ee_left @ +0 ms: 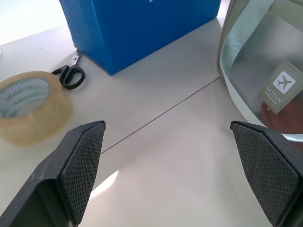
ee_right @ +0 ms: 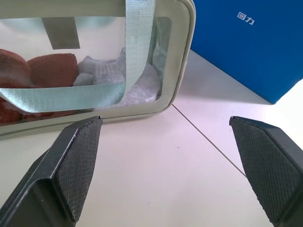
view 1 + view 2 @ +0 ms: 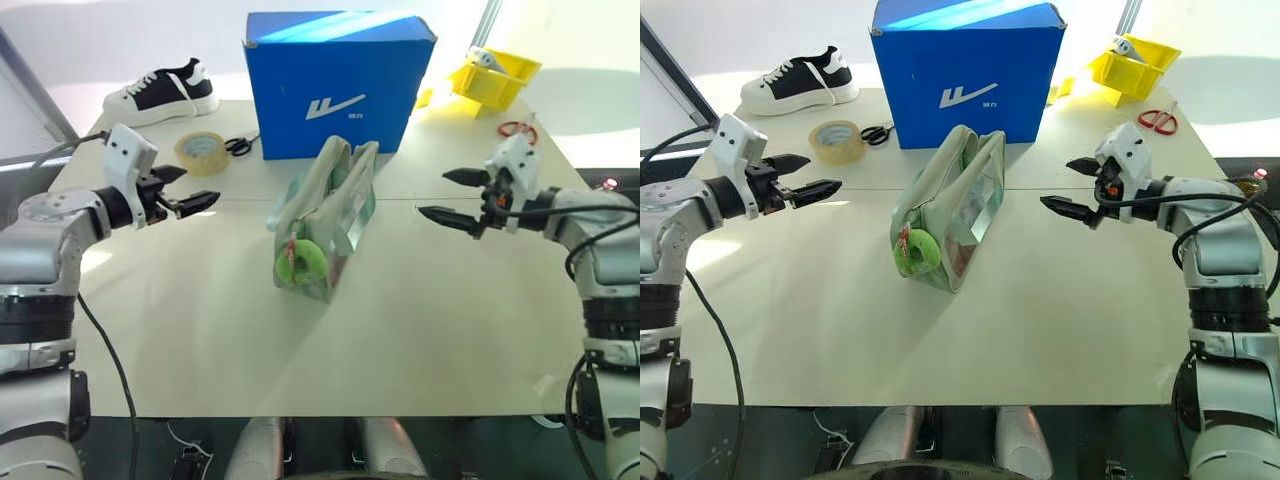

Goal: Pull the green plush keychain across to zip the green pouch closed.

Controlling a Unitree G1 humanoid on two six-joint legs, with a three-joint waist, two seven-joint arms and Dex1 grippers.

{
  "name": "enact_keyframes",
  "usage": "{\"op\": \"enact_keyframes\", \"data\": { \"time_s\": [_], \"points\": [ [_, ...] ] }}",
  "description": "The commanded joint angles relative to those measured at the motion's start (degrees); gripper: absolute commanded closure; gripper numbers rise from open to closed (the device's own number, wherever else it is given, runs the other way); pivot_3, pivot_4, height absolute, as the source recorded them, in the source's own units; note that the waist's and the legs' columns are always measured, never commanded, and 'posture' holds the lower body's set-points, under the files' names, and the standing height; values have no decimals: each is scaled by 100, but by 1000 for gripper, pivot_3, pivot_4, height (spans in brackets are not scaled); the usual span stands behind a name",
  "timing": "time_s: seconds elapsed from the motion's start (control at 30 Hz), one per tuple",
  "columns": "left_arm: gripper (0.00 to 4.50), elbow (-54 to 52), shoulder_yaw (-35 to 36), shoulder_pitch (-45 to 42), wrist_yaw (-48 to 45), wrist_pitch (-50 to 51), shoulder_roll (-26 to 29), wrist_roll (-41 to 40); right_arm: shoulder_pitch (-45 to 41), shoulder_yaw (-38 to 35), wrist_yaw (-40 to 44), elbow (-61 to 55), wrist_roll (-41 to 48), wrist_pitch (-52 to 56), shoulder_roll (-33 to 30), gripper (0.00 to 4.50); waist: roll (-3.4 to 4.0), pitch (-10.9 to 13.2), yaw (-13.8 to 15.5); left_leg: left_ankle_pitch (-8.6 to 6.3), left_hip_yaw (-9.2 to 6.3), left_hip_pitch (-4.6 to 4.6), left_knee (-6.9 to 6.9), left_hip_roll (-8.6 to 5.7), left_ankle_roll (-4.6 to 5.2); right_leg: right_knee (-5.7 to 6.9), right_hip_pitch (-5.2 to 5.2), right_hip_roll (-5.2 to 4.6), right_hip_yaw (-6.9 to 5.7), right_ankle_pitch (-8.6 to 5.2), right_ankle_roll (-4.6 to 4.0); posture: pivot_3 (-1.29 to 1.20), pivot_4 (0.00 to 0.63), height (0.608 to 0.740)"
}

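The rims of the green pouch spread apart in soft curves, so the rim I pinch will become straight and tight when that rim's end is pulled.
The green pouch stands upright in the middle of the table, its top gaping open, with red and grey contents behind its clear window. The green plush keychain hangs at the pouch's near end. My left gripper hovers open to the left of the pouch, well apart from it, its fingers pointing toward it. My right gripper hovers open to the right, also apart and pointing inward. Neither holds anything.
A big blue box stands right behind the pouch. A tan tape roll and black-handled scissors lie at the back left, with a black-and-white sneaker beyond. A yellow bin and red scissors sit at the back right.
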Motion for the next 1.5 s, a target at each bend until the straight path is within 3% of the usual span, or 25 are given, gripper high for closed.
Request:
{"op": "enact_keyframes", "data": {
  "time_s": [0.03,0.37,0.6,0.93,1.37,1.47,1.5],
  "points": [
    [0,26,30,-200,27,-184,-21,75,-18,-118,-112,-352,99,-51,-87,36,0,0,8,1,0,1,0,0,-1,1,0,0,0,0,0,0,150,740],
    [0,-129,-20,-128,-56,-139,-45,74,-131,31,-52,-215,22,-344,-119,36,0,0,28,4,0,-1,0,-2,1,3,-1,-1,-1,0,0,0,150,740],
    [0,-585,-194,-300,-545,317,42,-266,-704,709,621,-33,-223,-1155,-86,36,0,0,16,6,1,0,2,-2,2,6,-1,-1,-1,0,0,0,150,740],
    [0,-1609,-153,-1118,-1712,1734,562,-1685,-2605,1657,1812,2414,-847,-3029,645,36,-12,15,-14,6,1,-3,10,-5,3,6,0,0,-2,0,0,0,150,740],
    [0,-2124,199,-572,-1221,1988,798,-2018,-3438,2020,2214,4393,-1497,-4991,1469,36,-23,39,-5,6,-5,-3,65,-4,4,50,7,-1,-5,0,0,0,150,740],
    [0,-2125,275,-452,-1105,1949,814,-2012,-3558,1960,2280,4645,-1530,-5175,1479,844,-20,41,-14,6,-4,0,65,-4,3,52,7,-2,-4,0,0,0,150,740],
    [0,-2117,288,-417,-1066,1919,809,-2005,-3587,1949,2291,4699,-1550,-5265,1475,1310,-21,41,-14,7,-5,0,65,-4,3,53,6,-2,-4,0,0,0,150,740]
  ]
}}
